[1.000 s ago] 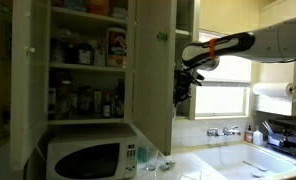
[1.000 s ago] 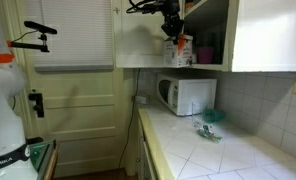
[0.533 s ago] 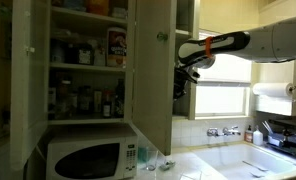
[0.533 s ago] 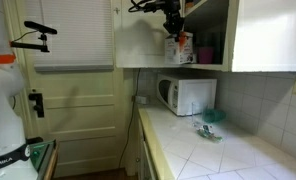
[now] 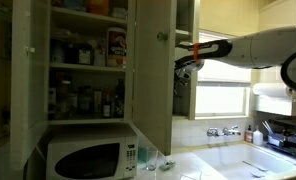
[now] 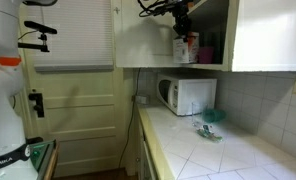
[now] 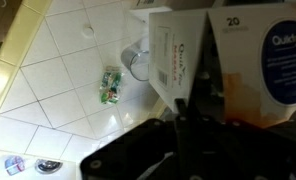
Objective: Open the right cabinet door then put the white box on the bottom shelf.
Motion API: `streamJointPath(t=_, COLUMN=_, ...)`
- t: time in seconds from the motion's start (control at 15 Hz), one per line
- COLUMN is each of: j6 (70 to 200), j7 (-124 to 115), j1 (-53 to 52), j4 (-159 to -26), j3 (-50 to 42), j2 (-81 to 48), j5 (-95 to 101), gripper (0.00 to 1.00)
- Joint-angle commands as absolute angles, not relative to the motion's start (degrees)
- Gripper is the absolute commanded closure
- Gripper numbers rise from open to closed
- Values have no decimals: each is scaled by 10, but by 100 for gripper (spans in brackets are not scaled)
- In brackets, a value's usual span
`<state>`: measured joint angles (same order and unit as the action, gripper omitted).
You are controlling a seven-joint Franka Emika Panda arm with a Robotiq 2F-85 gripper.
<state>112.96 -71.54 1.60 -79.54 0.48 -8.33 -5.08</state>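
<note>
I keep gently moving the white box (image 6: 185, 52), hanging upright at the bottom shelf's open front (image 6: 201, 66), inward until its base sits on the shelf, then let go.
My gripper (image 6: 180, 18) hangs at the top of the narrow cabinet compartment, shut on the white box (image 6: 186, 48), a small whitish carton with red-orange print. The box sits just above the bottom shelf (image 6: 210, 65); I cannot tell whether it touches. In the wrist view the box (image 7: 176, 55) fills the upper right above my dark gripper (image 7: 193, 112). In an exterior view the right cabinet door (image 5: 153, 90) stands open with its round knob showing. My gripper (image 5: 184, 68) is just behind it, and the box is mostly hidden there.
A white microwave (image 5: 83, 158) stands on the tiled counter (image 6: 228, 150) below the cabinet, also in an exterior view (image 6: 188, 95). A bottle-filled cabinet (image 5: 88, 70) is open beside the door. A green item (image 7: 113, 85) and a glass (image 7: 138, 62) lie below. A faucet (image 5: 224, 130) is by the window.
My gripper has risen and moved deeper into the narrow compartment, carrying the white box with it. The door and the counter items have not moved.
</note>
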Motion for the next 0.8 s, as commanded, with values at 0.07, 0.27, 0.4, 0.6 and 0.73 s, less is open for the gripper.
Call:
streamJointPath(t=0.07, j6=1152, j7=-731, j1=6, j4=-708, j3=8, j2=-144, j5=-53, gripper=99)
streamJointPath(t=0.27, j6=1159, j7=-732, j1=1, j4=-676, j3=9, j2=-169, j5=-51, gripper=99)
streamJointPath(t=0.4, j6=1163, j7=-734, j1=-1, j4=-656, j3=9, j2=-183, j5=-52, gripper=99)
streamJointPath(t=0.6, j6=1176, j7=-741, j1=-2, j4=-637, j3=6, j2=-199, j5=-52, gripper=99)
streamJointPath(t=0.73, j6=1181, j7=-741, j1=-1, j4=-623, j3=7, j2=-209, j5=-54, gripper=99)
